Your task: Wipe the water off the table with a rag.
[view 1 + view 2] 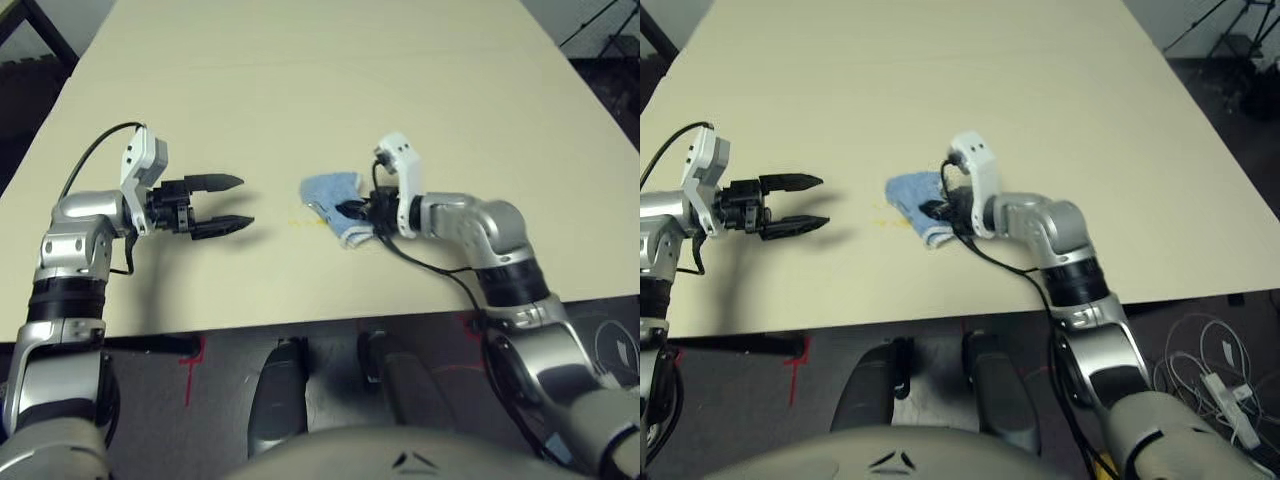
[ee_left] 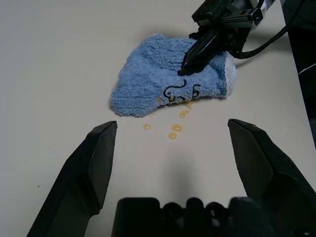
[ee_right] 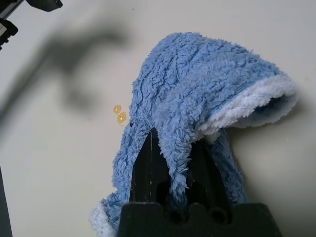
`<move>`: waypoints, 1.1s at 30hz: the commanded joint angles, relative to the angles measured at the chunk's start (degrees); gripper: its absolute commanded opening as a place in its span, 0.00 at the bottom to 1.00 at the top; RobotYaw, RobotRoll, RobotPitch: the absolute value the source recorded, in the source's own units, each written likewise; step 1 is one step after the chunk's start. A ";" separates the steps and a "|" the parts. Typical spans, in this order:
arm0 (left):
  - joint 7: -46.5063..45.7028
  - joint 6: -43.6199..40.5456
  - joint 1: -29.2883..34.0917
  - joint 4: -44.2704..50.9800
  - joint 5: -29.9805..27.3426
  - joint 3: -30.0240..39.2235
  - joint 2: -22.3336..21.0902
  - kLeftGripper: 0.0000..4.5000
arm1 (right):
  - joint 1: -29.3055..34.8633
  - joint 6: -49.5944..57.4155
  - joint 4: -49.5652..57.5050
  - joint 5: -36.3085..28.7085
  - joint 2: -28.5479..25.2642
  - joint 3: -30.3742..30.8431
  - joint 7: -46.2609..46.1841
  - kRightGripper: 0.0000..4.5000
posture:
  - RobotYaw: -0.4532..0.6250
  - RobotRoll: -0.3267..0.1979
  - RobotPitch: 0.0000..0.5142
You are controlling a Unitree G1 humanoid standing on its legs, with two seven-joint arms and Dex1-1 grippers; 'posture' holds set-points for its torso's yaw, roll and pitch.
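Note:
Drops of water (image 1: 307,222) are next to the rag's edge. Next, I wipe the rag over them with my right gripper toward my left gripper, then pull it back.
The light blue rag (image 1: 330,198) lies bunched on the cream table (image 1: 320,90), near its front middle. My right gripper (image 1: 352,209) is shut on the rag (image 3: 197,94), pinching a fold between its fingers and pressing it to the tabletop. A few yellow-orange drops of liquid (image 2: 175,129) sit just left of the rag, some right at its edge; they show faintly as yellow marks in the head view. Left of the spill my left gripper (image 1: 238,202) hovers open over the table, pointing toward the rag with nothing between its fingers.
The table's front edge (image 1: 300,325) runs close below both arms. A black cable (image 1: 440,270) trails from the right wrist over that edge. Dark floor and stands lie beyond the table's far corners.

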State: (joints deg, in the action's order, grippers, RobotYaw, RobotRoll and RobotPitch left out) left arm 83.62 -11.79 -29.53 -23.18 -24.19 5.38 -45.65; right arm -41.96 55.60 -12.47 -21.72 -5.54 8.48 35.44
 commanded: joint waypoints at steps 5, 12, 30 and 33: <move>0.37 0.37 -0.14 -0.84 1.27 -0.39 -0.95 1.00 | -3.01 -2.97 -9.94 2.26 8.36 2.96 -0.86 0.01 | 0.59 0.62 0.46; 0.24 0.72 -0.69 -1.69 1.62 -0.36 -0.78 1.00 | -6.66 -6.07 -16.80 4.40 14.52 3.12 -1.06 0.01 | 0.59 0.62 0.46; 0.15 2.70 -2.87 -6.63 2.91 -0.06 -0.88 1.00 | -6.81 -3.00 -12.42 4.94 0.26 3.17 5.35 0.01 | 0.59 0.62 0.46; 0.40 3.58 -3.90 -8.60 3.37 -0.17 -0.85 1.00 | -4.75 -0.66 -7.73 4.58 -5.49 3.27 7.36 0.01 | 0.58 0.62 0.46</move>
State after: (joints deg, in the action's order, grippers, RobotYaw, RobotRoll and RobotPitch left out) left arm 83.55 -9.17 -32.98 -30.51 -21.93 5.56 -46.06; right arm -49.46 52.13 -20.99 -18.13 -7.88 10.75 42.41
